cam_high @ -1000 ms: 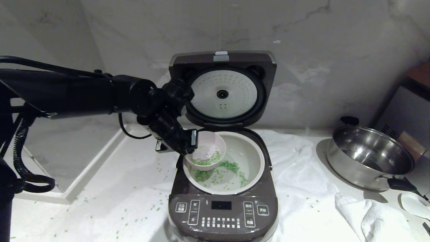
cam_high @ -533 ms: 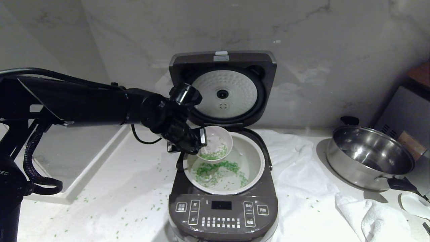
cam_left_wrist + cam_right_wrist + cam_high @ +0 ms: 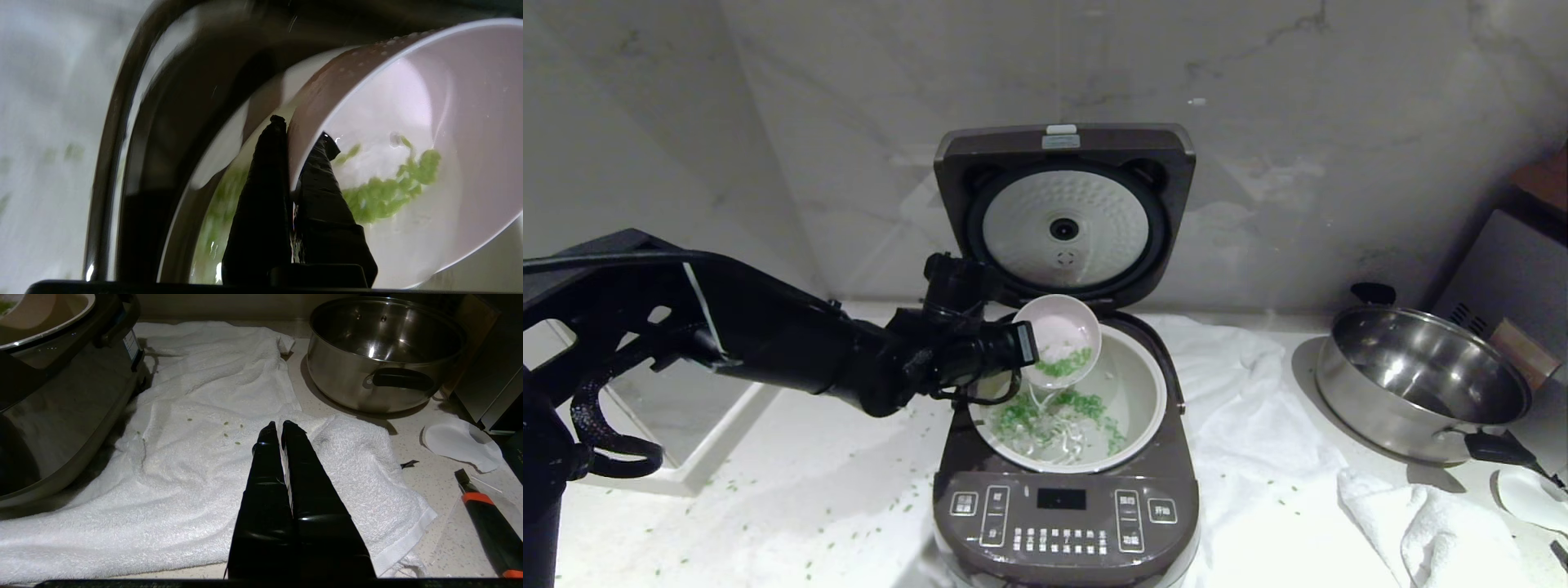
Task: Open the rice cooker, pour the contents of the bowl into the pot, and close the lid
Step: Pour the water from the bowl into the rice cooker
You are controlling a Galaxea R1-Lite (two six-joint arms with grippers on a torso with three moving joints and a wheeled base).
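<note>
Green contents cling inside the bowl (image 3: 1064,363) while water runs out at this tilt, so my left gripper should raise the bowl and tip it steeper over the pot (image 3: 1068,427).
The dark brown rice cooker (image 3: 1066,506) stands open, its lid (image 3: 1064,212) upright at the back with the pale inner plate facing me. My left gripper (image 3: 1025,343) is shut on the rim of the pink bowl (image 3: 1058,327), one finger inside and one outside, holding it steeply tilted over the back left of the pot (image 3: 1139,384). Green contents (image 3: 1068,363) cling near the bowl's lower lip, and water runs from it down onto more green bits in the pot. The left wrist view shows the bowl (image 3: 429,102) pinched by the gripper (image 3: 302,128). My right gripper (image 3: 282,426) hangs shut over a white towel.
A shiny steel pan (image 3: 1421,384) sits to the cooker's right on the counter, a white towel (image 3: 1258,425) spread between them. Green bits (image 3: 849,523) are scattered over the counter on the left. A knife with an orange and black handle (image 3: 486,522) lies by the right arm.
The left arm dropped its elbow and rolled its wrist. The bowl moved toward the back of the pot and tipped much steeper, and more green bits and water now lie in the pot.
</note>
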